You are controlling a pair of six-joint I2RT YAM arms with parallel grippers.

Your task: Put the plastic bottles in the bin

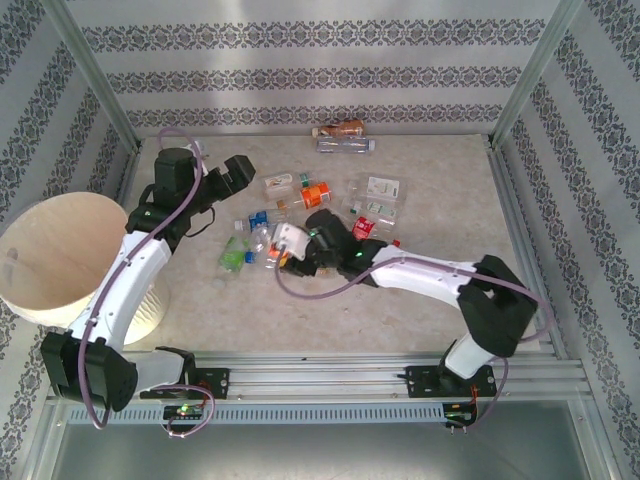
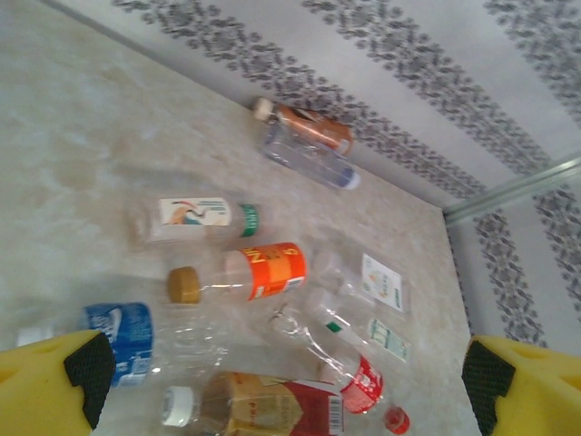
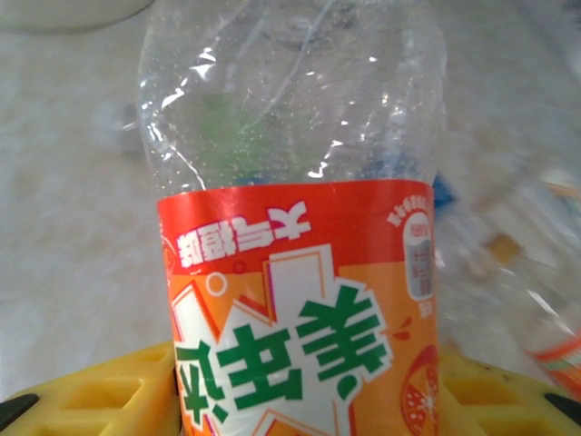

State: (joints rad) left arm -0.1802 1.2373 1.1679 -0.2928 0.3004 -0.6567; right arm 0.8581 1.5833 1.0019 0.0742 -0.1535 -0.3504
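Observation:
My right gripper is far from the bin [image 1: 62,258], which stands on my left gripper's side, so I should pass the bottle with the red and orange label [image 3: 295,282] to my left gripper.
My right gripper [image 3: 295,400] is shut on a clear plastic bottle with a red and orange label [image 3: 295,300], its yellow fingers [image 3: 100,395] pressed against both sides. From above, this gripper [image 1: 285,250] sits at the near edge of the bottle cluster. My left gripper [image 2: 283,377] hangs open over the cluster, holding nothing. Below it lie an orange-labelled bottle [image 2: 268,271], a white-labelled one with a green band [image 2: 195,213], a blue-labelled one [image 2: 123,331] and a brown one [image 2: 272,400]. The cream bin [image 1: 20,290] stands at the table's left edge.
Two more bottles, one brown [image 1: 340,128] and one clear [image 1: 345,146], lie against the back wall. Clear bottles with white labels [image 1: 380,190] rest right of centre, and a green-labelled one [image 1: 235,255] is near the left arm. Metal frame posts and patterned walls bound the table.

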